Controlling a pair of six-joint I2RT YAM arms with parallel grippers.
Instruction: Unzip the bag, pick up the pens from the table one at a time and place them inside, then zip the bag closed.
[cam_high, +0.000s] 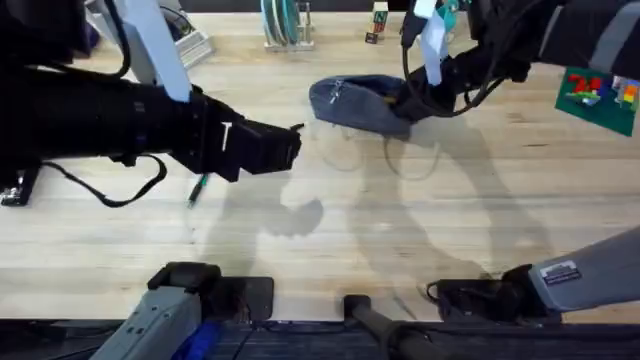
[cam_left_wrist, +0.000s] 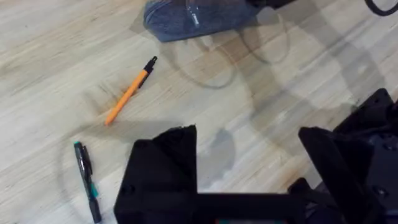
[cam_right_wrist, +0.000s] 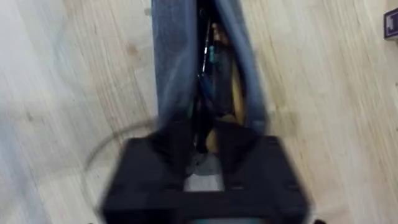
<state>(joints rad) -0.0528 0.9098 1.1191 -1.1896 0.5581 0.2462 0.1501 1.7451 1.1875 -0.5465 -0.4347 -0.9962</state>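
The grey-blue bag (cam_high: 350, 106) is puffed out around its parted zipper (cam_high: 382, 88), so I should expect other pens to be in it already when I lower the orange pen in.
The grey-blue bag (cam_high: 360, 100) lies at the far middle of the table (cam_high: 400, 230). My right gripper (cam_high: 410, 98) is shut on its right end. In the right wrist view the bag (cam_right_wrist: 171, 68) runs away from the fingers (cam_right_wrist: 168, 155) with its zipper parted along the middle. My left gripper (cam_left_wrist: 249, 165) hangs open and empty above the table, left of the bag (cam_left_wrist: 186, 18). Below it lie the orange pen (cam_left_wrist: 129, 93) and the black pen (cam_left_wrist: 87, 182), apart from each other. In the overhead view the black pen's end (cam_high: 197, 188) pokes out under the left arm.
A rack of plates (cam_high: 285, 25) and a small box (cam_high: 378, 22) stand at the far edge. A green plate with coloured bricks (cam_high: 600, 95) sits at the far right. The near and middle table is bare wood.
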